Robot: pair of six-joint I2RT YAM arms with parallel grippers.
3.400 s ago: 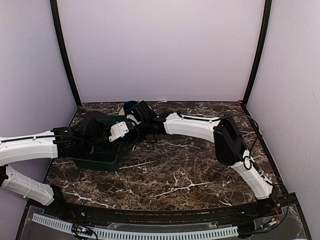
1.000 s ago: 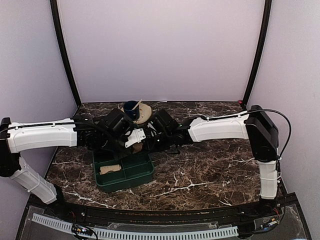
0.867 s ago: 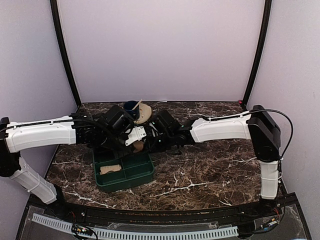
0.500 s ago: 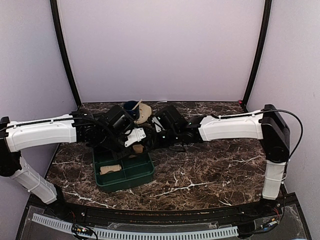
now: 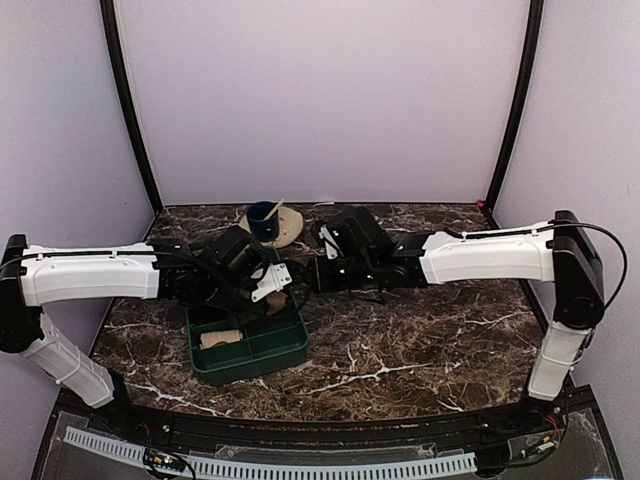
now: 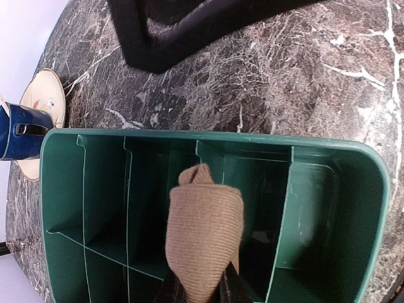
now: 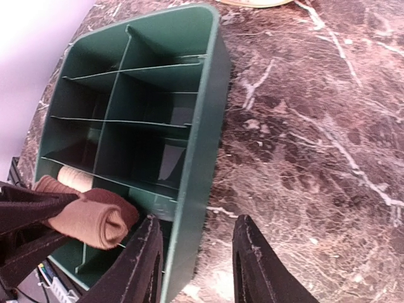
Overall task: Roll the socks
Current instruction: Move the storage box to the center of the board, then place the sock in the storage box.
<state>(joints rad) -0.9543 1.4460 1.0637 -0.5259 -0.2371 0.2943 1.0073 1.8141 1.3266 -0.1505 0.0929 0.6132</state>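
I should lower the rolled sock (image 6: 205, 230) next with my left gripper into the empty compartment (image 5: 274, 325) beside the second roll until it rests inside, because the sock runs along the dividers.
My left gripper (image 5: 270, 302) is shut on a short tan rolled sock (image 5: 276, 298) and holds it over the back right part of the green divided tray (image 5: 292, 345). In the left wrist view the roll (image 6: 203, 227) stands up from between my fingers (image 6: 228, 285), above the tray's compartments (image 6: 328, 189). A second tan roll (image 5: 221, 338) lies in a front compartment. My right gripper (image 5: 308, 281) is open and empty, just right of the tray. In the right wrist view its jaws (image 7: 199, 265) straddle the tray's wall (image 7: 203, 120), and the held roll (image 7: 88, 218) shows at the left.
A blue cup (image 5: 263, 217) with a stick in it stands on a beige saucer (image 5: 291, 226) at the back, behind the tray. It also shows in the left wrist view (image 6: 22, 129). Dark marble tabletop (image 5: 420, 340) lies to the right. Walls enclose three sides.
My right gripper has let go of the roll and drawn back to the right. My left gripper keeps the roll and has moved down and to the right over the tray.
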